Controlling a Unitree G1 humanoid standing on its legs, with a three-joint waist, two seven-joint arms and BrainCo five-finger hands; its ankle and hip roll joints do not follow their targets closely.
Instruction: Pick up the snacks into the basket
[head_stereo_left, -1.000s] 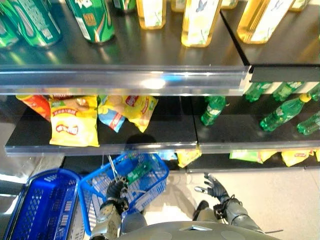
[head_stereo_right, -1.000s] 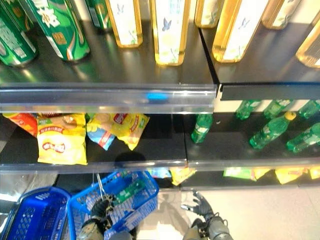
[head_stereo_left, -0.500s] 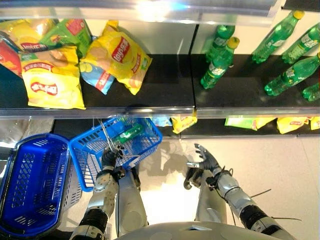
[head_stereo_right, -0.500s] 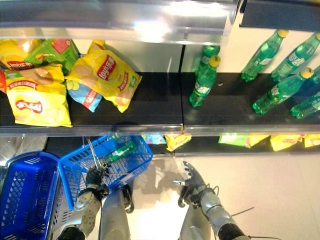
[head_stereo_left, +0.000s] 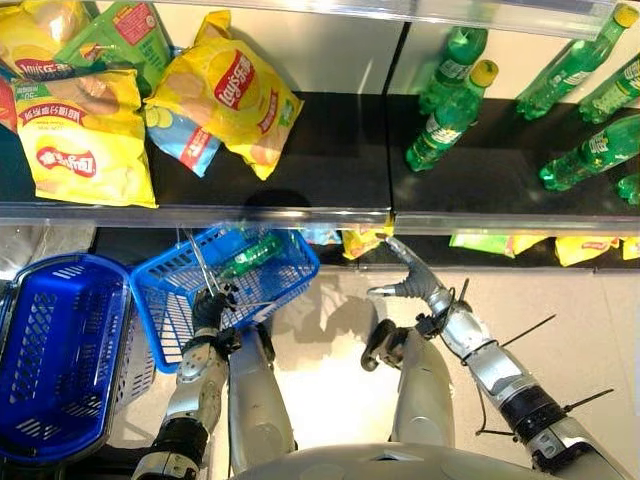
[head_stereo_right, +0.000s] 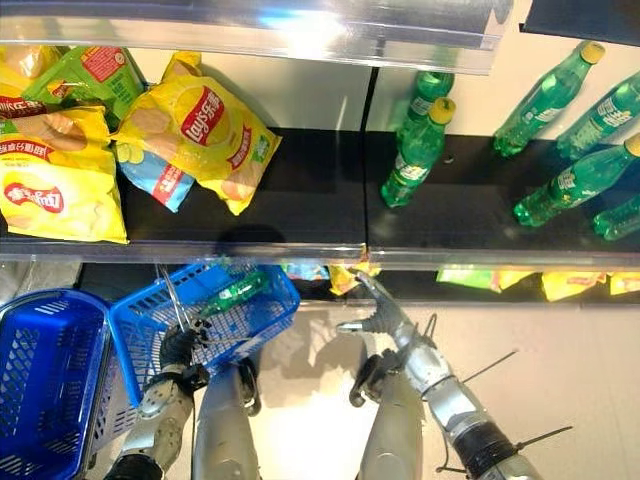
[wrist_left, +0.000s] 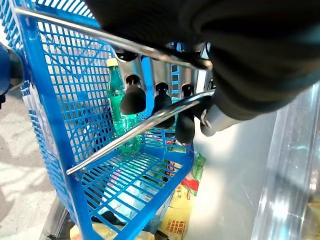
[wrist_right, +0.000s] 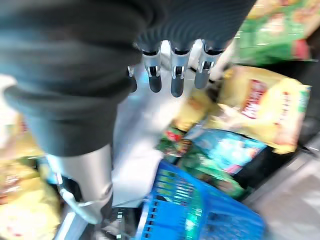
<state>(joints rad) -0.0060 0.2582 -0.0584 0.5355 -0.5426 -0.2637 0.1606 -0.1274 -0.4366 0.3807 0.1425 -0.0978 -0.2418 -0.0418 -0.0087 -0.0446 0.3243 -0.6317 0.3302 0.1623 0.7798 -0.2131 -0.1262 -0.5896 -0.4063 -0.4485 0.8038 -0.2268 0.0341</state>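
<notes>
I see the yellow snack bag (head_stereo_left: 236, 92) leaning over the blue snack bag (head_stereo_left: 184, 143), so I expect the blue one to stay on the middle shelf when I pick up the yellow one.
My left hand (head_stereo_left: 210, 308) is shut on the wire handle (wrist_left: 150, 120) of a light blue basket (head_stereo_left: 165, 300), which hangs tilted below the middle shelf. A green bottle (head_stereo_left: 250, 258) lies inside the basket. My right hand (head_stereo_left: 415, 283) is open, its fingers straight and pointing at a yellow snack bag (head_stereo_left: 365, 240) on the lowest shelf, still well above and away from it. In the right wrist view its fingers (wrist_right: 172, 75) are stretched toward yellow (wrist_right: 265, 107) and blue (wrist_right: 225, 150) snack bags. More yellow snack bags (head_stereo_left: 235, 95) lie on the middle shelf.
A darker blue basket (head_stereo_left: 60, 350) stands on the floor at the left. Green bottles (head_stereo_left: 450, 115) stand on the right half of the middle shelf. Further snack bags (head_stereo_left: 585, 247) line the lowest shelf at the right. The shelf edge (head_stereo_left: 250, 212) juts out above the basket.
The camera has tipped downward. My right hand has gone up and forward from the floor area toward the lowest shelf. My left hand keeps its hold on the basket handle.
</notes>
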